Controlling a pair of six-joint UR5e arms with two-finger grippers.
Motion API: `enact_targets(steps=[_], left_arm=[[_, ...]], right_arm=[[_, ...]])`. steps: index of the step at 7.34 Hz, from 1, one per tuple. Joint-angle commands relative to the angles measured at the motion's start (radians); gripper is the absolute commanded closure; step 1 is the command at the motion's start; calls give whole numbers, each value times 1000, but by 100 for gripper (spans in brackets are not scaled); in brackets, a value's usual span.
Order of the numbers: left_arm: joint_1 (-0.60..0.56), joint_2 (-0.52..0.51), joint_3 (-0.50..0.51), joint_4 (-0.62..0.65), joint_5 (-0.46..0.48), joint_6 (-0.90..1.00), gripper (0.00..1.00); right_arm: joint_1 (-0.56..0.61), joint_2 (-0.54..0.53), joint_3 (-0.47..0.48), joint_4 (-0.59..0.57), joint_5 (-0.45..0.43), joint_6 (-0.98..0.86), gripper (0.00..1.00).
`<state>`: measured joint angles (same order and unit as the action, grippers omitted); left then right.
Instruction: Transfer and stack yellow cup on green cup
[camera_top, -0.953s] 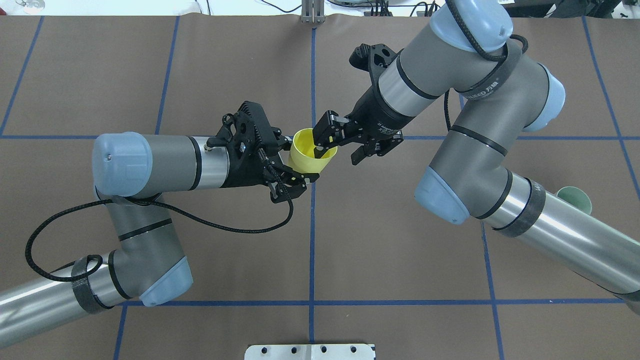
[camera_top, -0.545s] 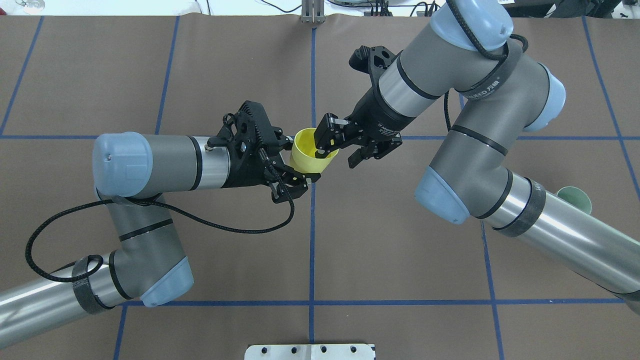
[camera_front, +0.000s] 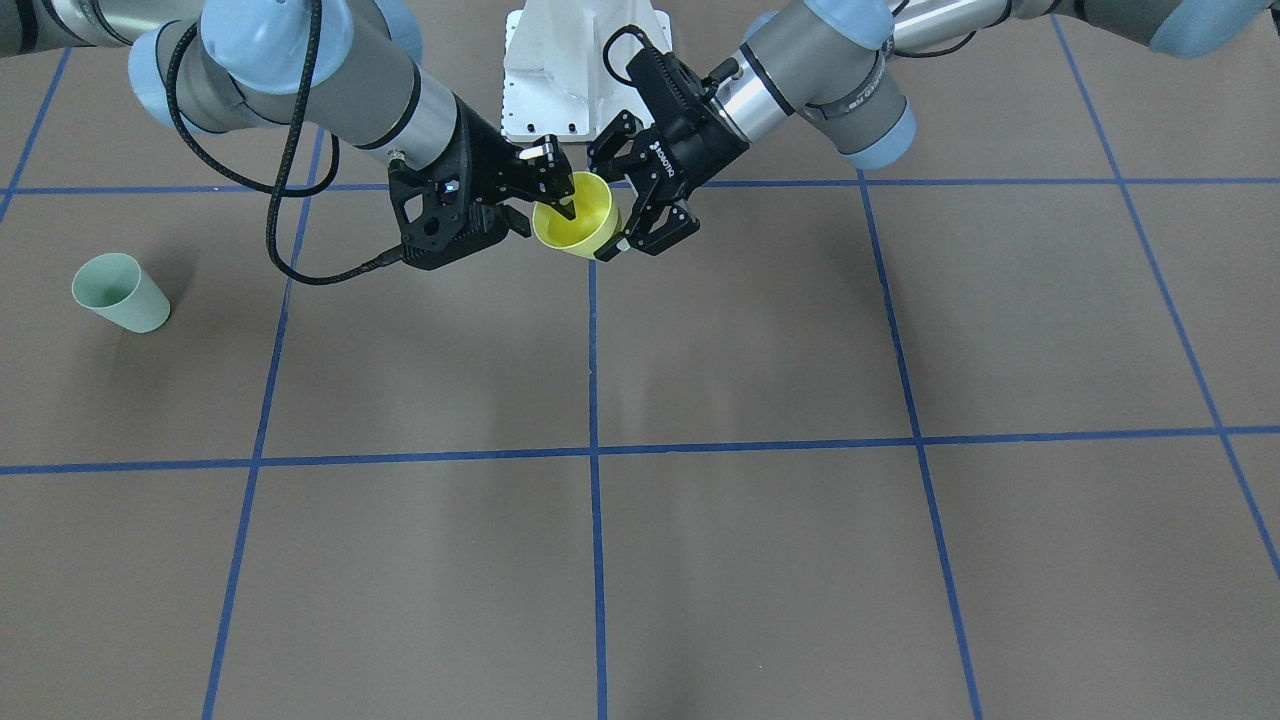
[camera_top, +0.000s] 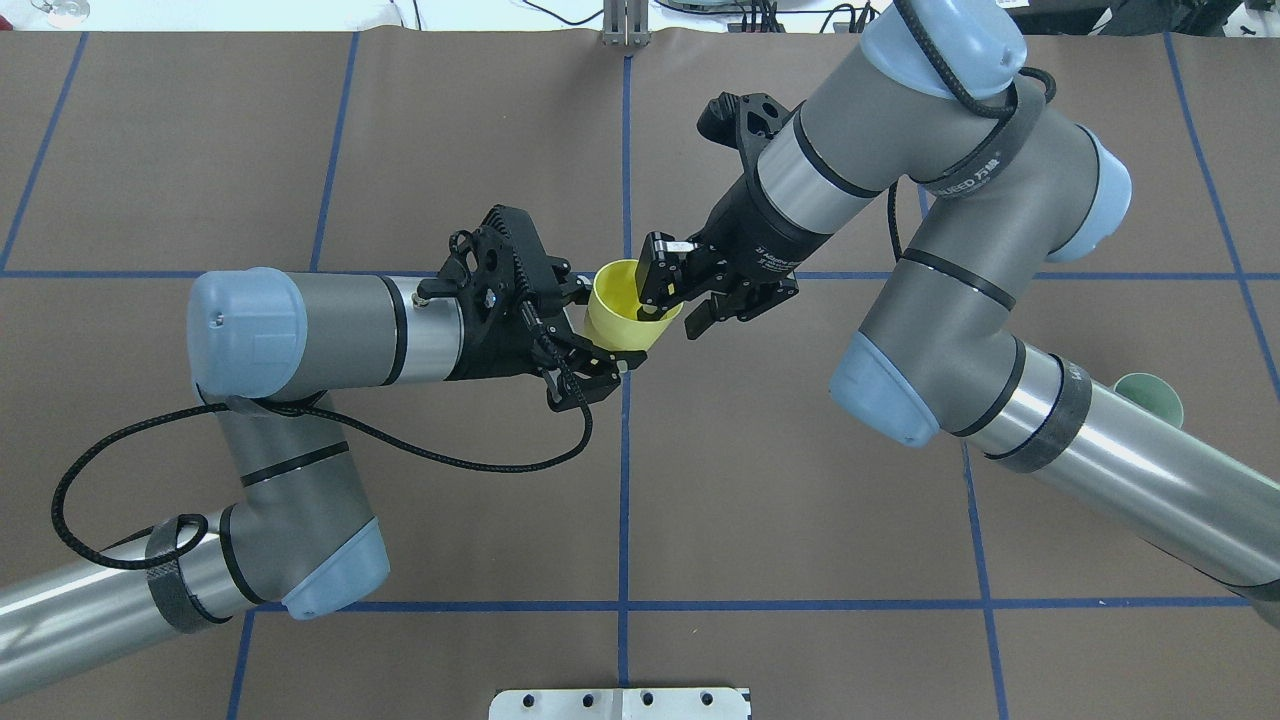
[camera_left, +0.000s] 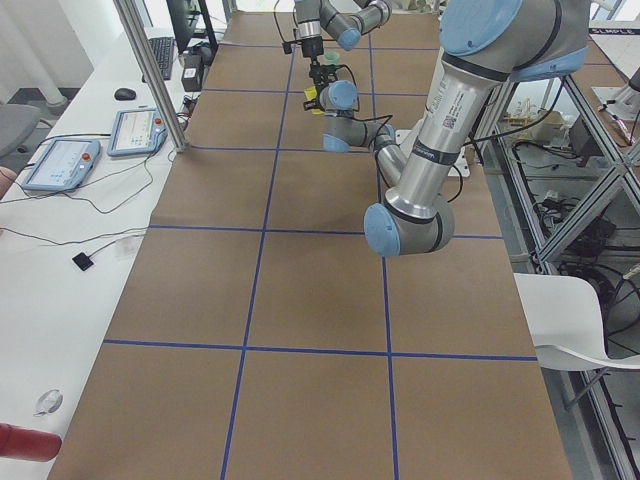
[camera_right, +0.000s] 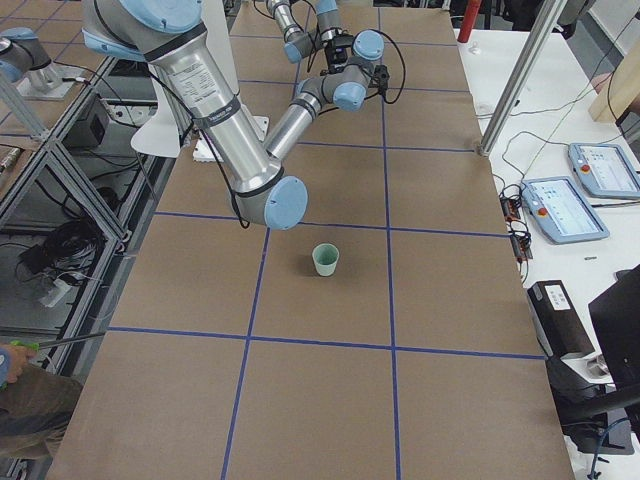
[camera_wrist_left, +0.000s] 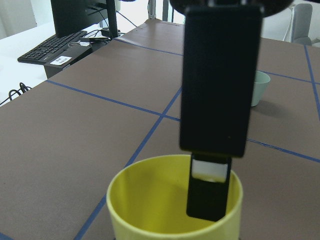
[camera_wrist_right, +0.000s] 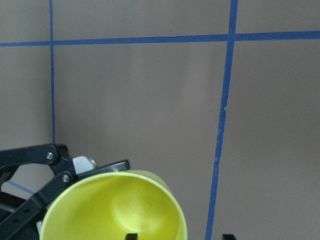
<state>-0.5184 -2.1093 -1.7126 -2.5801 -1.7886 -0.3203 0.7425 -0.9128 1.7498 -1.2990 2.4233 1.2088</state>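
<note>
I expect the yellow cup (camera_front: 578, 217) to go deep inside when I lower it, with just its rim still showing, because the green cup's opening (camera_front: 107, 281) faces up.
The yellow cup (camera_top: 625, 312) hangs tilted above the table's middle, mouth toward the right arm, also seen in the front view (camera_front: 575, 222). My left gripper (camera_top: 600, 328) is shut on the cup's body from the side. My right gripper (camera_top: 672, 315) is open and straddles the rim. One of its fingers (camera_wrist_left: 215, 125) reaches inside the cup (camera_wrist_left: 150, 200) and the other stays outside. The right wrist view shows the yellow cup (camera_wrist_right: 115, 210) with a gap between wall and inner finger. The green cup (camera_front: 120, 293) stands upright on the table far out on my right, partly hidden by the right arm in the overhead view (camera_top: 1150, 395).
The brown table mat (camera_top: 800, 500) carries a grid of blue tape lines. A white mounting plate (camera_top: 620, 703) sits at the robot's base. Tablets, a keyboard and cables lie on side desks beyond the mat's edges (camera_right: 560, 210).
The right gripper's fingers have narrowed around the cup's rim. The left gripper and the yellow cup have shifted slightly toward the right arm.
</note>
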Motion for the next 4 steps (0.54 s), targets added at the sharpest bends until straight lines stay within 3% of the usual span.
enact_targets(steps=[1,2,3,4], left_arm=[[1,-5,-2,0,0,1,86],[1,-8,-5,0,0,1,81],[1,-21,-15,-26,2,9,57],[1,-31,-10,-73,8,10,46]], right_arm=[[11,2,4,1,22,0,100],[21,2,5,1,42,0,100],[32,2,8,1,56,0,100],[32,2,8,1,56,21,100]])
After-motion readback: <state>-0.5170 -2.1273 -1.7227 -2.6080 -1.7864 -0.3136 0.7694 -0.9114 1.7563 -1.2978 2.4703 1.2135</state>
